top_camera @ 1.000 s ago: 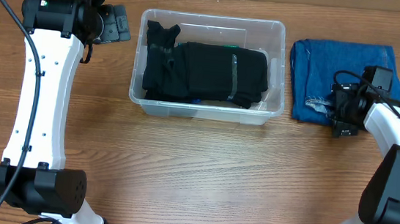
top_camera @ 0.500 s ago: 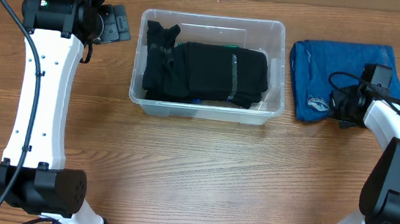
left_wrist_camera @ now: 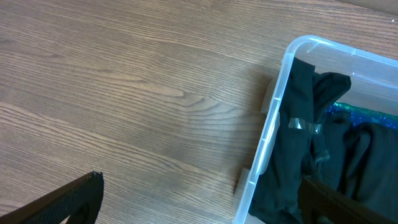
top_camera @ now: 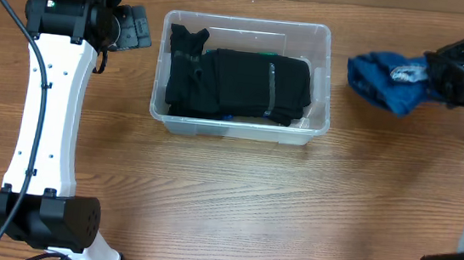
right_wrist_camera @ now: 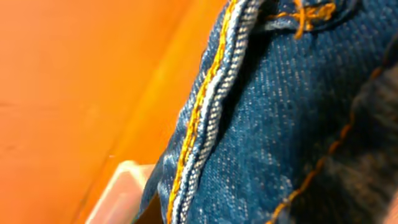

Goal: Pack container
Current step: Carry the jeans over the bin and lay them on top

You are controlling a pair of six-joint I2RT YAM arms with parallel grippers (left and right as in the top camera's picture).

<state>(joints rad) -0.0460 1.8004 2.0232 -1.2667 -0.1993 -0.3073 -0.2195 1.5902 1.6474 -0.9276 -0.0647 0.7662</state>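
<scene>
My right gripper is holding the blue jeans [top_camera: 380, 79], which hang free beside the open container. It should keep going across the container's rim and let them go above the black clothes [top_camera: 252, 81].
The clear container [top_camera: 325, 71] stands at the table's back middle with folded black clothes [top_camera: 241, 84] inside. To its right, a bunched pair of blue jeans [top_camera: 386, 81] hangs above the table, and my right gripper [top_camera: 429, 76] is shut on it. Denim [right_wrist_camera: 280, 124] with orange stitching fills the right wrist view and hides the fingers. My left gripper [top_camera: 139, 29] hovers just left of the container's back left corner, open and holding nothing. In the left wrist view its fingertips [left_wrist_camera: 68, 199] stand wide apart, with the container's rim [left_wrist_camera: 273, 137] and black clothes [left_wrist_camera: 311, 155] between them.
Bare wooden tabletop [top_camera: 234, 198] stretches in front of the container. The white left arm [top_camera: 46, 112] runs along the table's left side. A pale plastic edge [right_wrist_camera: 115, 193] shows low in the right wrist view.
My right gripper shut on the jeans, which lay folded, and lifted them up and back, so they now hang bunched. The left arm has not moved.
</scene>
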